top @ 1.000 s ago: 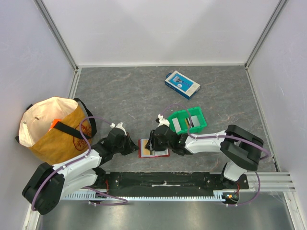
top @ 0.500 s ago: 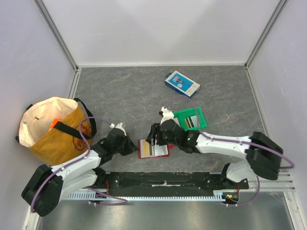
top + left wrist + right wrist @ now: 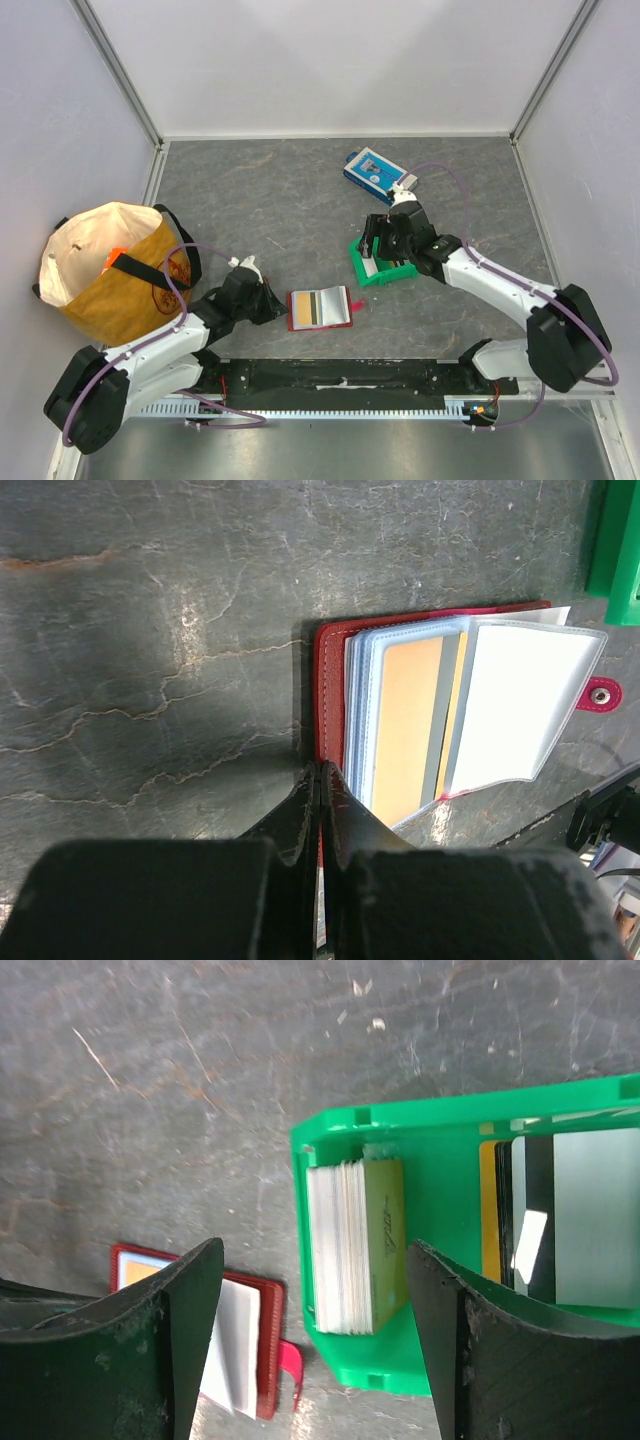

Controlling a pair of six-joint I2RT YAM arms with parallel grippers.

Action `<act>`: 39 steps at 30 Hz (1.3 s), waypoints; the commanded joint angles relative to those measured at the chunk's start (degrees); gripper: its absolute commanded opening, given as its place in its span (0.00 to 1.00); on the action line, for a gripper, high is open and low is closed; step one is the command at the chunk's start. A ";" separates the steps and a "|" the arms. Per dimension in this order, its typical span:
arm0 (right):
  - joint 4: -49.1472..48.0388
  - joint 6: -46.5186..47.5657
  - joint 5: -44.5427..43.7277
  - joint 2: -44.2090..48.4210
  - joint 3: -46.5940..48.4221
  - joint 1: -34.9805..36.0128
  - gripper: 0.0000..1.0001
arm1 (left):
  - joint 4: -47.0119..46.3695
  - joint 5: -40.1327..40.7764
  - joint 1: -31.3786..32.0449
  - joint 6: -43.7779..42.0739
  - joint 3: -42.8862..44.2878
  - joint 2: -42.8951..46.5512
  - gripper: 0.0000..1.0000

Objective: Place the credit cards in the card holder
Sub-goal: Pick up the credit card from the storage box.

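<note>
The stack of cards (image 3: 357,1248) is standing edges up between the open fingers of my right gripper. I should keep going down until the ends of the fingers reach the upper card edges (image 3: 338,1245) and close.
The red card holder (image 3: 320,308) lies open near the front edge, with a tan-yellow card (image 3: 405,730) in its clear sleeves. My left gripper (image 3: 276,304) is shut on the holder's left cover edge (image 3: 330,695). My right gripper (image 3: 383,248) is open and empty above the green bin (image 3: 366,272). In the right wrist view the right gripper (image 3: 315,1250) hangs over a stack of cards (image 3: 355,1245) in one compartment. Yellow, black and grey credit cards (image 3: 540,1220) lie in the other compartment. The holder also shows in the right wrist view (image 3: 268,1345), at lower left.
A blue-and-white box (image 3: 380,177) lies behind the bin. A tan cloth bag (image 3: 115,265) stands at the left wall. The green bin's corner (image 3: 615,550) lies just right of the holder. White walls enclose the grey table (image 3: 250,200).
My right gripper has left the card holder and moved back and right to above the green bin. The holder stays open with the cards showing. My left gripper has not moved.
</note>
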State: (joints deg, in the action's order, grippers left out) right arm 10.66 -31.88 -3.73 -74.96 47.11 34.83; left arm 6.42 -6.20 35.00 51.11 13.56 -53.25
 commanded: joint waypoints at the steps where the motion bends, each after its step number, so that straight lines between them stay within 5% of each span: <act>1: 0.86 3.75 8.11 -4.05 2.81 -2.31 0.80 | 0.00 -0.66 0.15 -1.19 2.35 0.70 0.02; 20: -3.36 2.96 18.58 -11.97 3.34 -5.65 0.84 | 0.09 -0.83 0.15 -1.45 3.31 -0.18 0.02; 39: -3.45 2.00 20.43 -10.03 2.19 -7.32 0.59 | -0.61 -1.10 0.15 -1.37 3.22 -0.97 0.02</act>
State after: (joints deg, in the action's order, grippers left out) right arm 9.04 -29.54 15.22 -86.89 48.10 27.83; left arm 7.18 -6.35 35.00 51.07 14.74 -53.84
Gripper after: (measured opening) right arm 0.615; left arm 0.022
